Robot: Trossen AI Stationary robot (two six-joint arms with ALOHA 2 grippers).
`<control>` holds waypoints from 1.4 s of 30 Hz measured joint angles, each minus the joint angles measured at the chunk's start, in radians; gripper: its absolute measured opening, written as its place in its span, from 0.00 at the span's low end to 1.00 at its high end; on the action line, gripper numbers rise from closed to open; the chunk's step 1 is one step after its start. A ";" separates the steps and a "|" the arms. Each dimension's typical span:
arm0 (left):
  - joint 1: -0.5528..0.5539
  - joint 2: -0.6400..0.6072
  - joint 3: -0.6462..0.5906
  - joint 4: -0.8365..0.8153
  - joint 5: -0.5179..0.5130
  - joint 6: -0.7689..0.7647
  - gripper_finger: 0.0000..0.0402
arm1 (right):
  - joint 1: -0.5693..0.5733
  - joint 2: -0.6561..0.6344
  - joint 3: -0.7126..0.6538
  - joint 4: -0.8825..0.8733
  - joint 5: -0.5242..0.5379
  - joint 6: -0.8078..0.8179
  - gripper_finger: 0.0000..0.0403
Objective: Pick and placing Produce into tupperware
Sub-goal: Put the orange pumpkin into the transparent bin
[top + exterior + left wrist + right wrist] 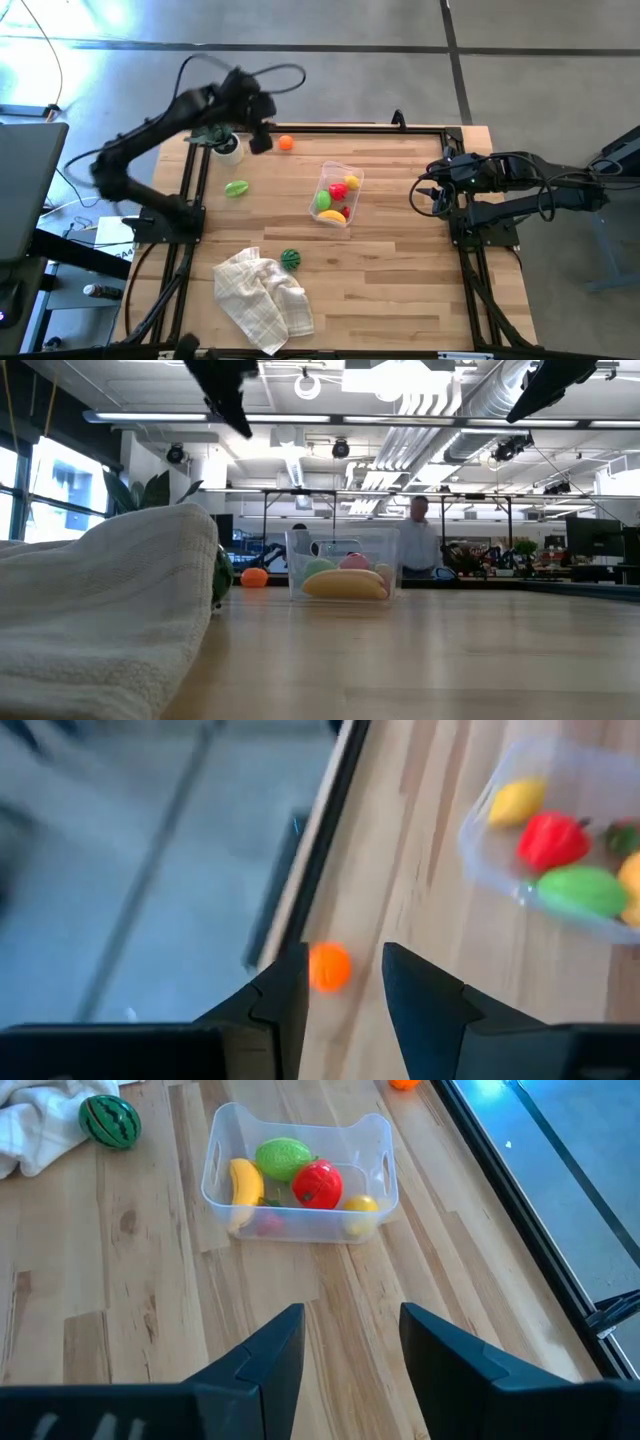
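The orange pumpkin (286,142) lies clear of the rail and lines up with the left gripper's open fingers, so the robot should keep lowering them until they are on both sides of the pumpkin.
The clear tupperware tub (337,195) stands mid-table and holds a yellow banana (244,1184), a green piece (284,1155), a red piece (318,1184) and a small yellow fruit (360,1205). An orange pumpkin (286,143) lies near the table's far edge. A green piece (236,188) lies left of the tub. The striped melon (290,259) rests against the checked cloth. My left gripper (342,982) is open, still high up and short of the orange pumpkin, moving toward it. My right gripper (350,1342) is open, waiting high at the table's right side.
A white checked cloth (262,298) lies crumpled at the near edge. A spiky green plant in a white pot (226,143) stands beside the left arm near the far left corner. A black frame rail (330,127) runs along the far edge. Bare wood lies right of the tub.
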 joint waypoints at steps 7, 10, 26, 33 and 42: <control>0.100 0.288 0.222 -0.163 0.070 0.004 0.29 | 0.000 0.000 0.000 0.000 0.000 0.000 0.39; 0.099 0.381 0.264 -0.153 0.054 0.040 0.29 | 0.000 0.000 0.000 0.000 0.000 0.000 0.39; 0.120 0.651 0.307 -0.158 0.006 0.002 0.61 | 0.000 0.000 0.000 0.000 0.000 0.000 0.39; 0.139 0.705 0.307 -0.176 0.010 -0.033 0.71 | 0.000 0.000 0.000 0.000 0.000 0.000 0.39; 0.143 0.769 0.307 -0.183 0.031 -0.033 0.70 | 0.000 0.000 0.000 0.000 0.000 0.000 0.39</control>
